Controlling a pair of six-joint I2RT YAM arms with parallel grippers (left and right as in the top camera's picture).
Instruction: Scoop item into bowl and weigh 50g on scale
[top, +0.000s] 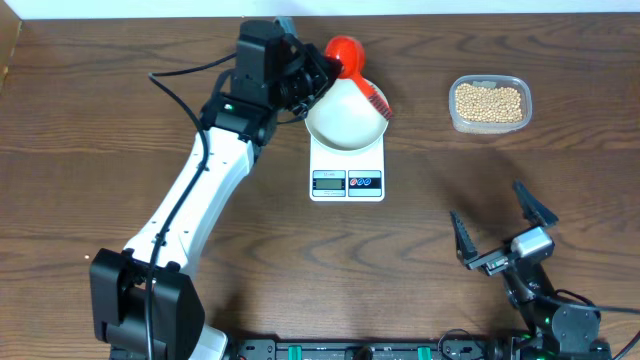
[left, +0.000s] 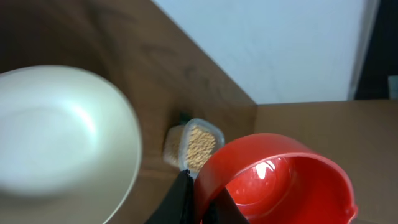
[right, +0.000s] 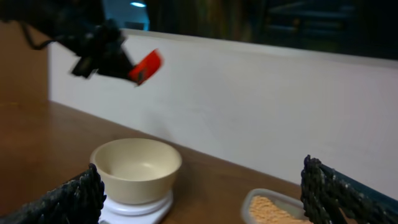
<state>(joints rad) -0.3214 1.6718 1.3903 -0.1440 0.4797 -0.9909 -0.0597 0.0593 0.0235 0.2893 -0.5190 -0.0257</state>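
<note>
Next, my right gripper grabs the red scoop by its free handle (top: 374, 97) before it scoops the tan beans, because my left gripper is holding the scoop by its cup (top: 346, 51).
The white bowl (top: 345, 118) stands empty on the white scale (top: 347, 182), whose display faces the front edge. It also shows in the left wrist view (left: 59, 134) and the right wrist view (right: 137, 167). My left gripper (top: 318, 72) is shut on a red scoop (top: 350, 55) and holds it in the air just behind the bowl; the scoop (left: 280, 180) looks empty. The tan beans (top: 489, 101) fill a clear tub (top: 456, 110) at the back right. My right gripper (top: 500, 228) is open and empty near the front right.
A white wall runs along the table's far edge (right: 249, 93). A cardboard surface (left: 311, 121) shows beyond the table in the left wrist view. The left arm (top: 200, 190) stretches across the table's left half.
</note>
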